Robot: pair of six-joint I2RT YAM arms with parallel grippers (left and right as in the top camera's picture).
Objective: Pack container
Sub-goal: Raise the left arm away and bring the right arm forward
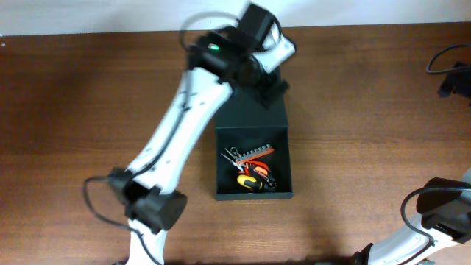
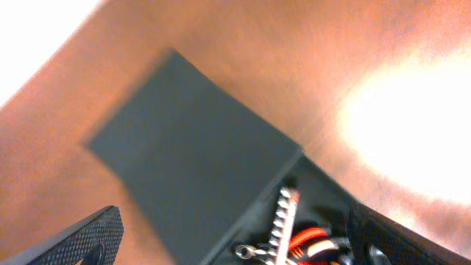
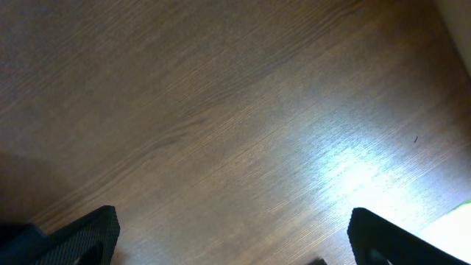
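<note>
All the tools are inside the container (image 1: 254, 166). My left gripper should keep moving away from the open lid until its fingers can close beside it.
The container (image 1: 253, 196), a dark green-black box, sits mid-table with its flap lid (image 1: 252, 116) folded open and lying flat behind it. Inside lie hand tools (image 1: 250, 171): an orange strip of bits, pliers and a yellow-handled tool. My left gripper (image 1: 271, 87) hovers over the far edge of the lid, open and empty. The left wrist view shows the lid (image 2: 191, 154) and the tools (image 2: 294, 235) between my spread fingers (image 2: 235, 254). My right gripper (image 3: 235, 246) is open over bare wood; its fingers and arm base (image 1: 441, 213) show at the right edge overhead.
Brown wooden table (image 1: 88, 110) all round the box. Dark cables (image 1: 450, 66) lie at the right edge. The left arm (image 1: 176, 140) stretches diagonally from the front left to the lid.
</note>
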